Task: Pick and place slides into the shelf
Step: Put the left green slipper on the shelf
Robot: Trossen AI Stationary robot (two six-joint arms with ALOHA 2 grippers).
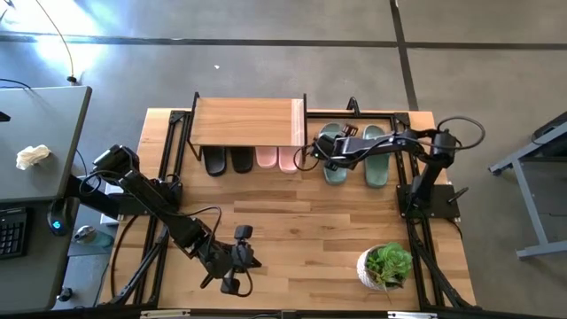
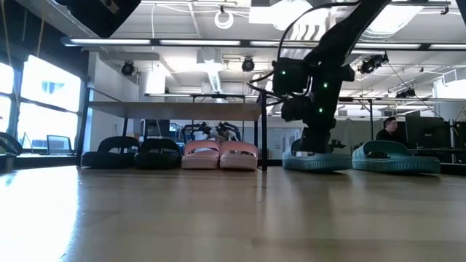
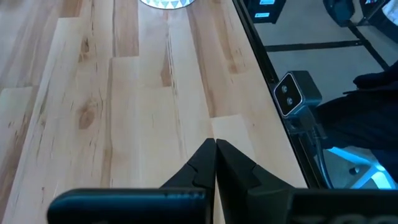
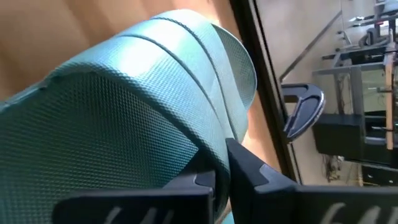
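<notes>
My left gripper is shut and far from the green slide (image 1: 335, 174) beside the shelf, so my right gripper should lift the slide across for my left gripper to take.
The shelf (image 1: 248, 120) stands at the table's far edge, and its plank top (image 2: 175, 109) also shows in the low view. Under it rest a black pair of slides (image 1: 229, 160) (image 2: 131, 153) and a pale pink pair (image 1: 277, 159) (image 2: 218, 155), soles on the table. Right of the shelf lie two sage green slides, one at the shelf's end (image 1: 335, 161) (image 2: 317, 161) and one farther right (image 1: 376, 158) (image 2: 397, 158). My right gripper (image 1: 324, 151) (image 4: 221, 163) is shut on the nearer green slide. My left gripper (image 1: 239, 259) (image 3: 216, 158) is shut over bare table near the front edge. My right gripper pinches the ribbed strap (image 4: 186, 124) of the green slide next to the shelf, at the strap's edge, between its two fingers (image 4: 249, 168). It comes from above, slanting in from the table's right. In the low view the slide's sole (image 2: 317, 164) lies on the table.
A potted plant (image 1: 386, 266) stands at the table's near right corner. Black frame rails (image 1: 168, 151) run along the table's sides. Open tabletop (image 1: 301, 213) lies between the shelf and the near edge. A person sits far off in the room (image 2: 389, 129).
</notes>
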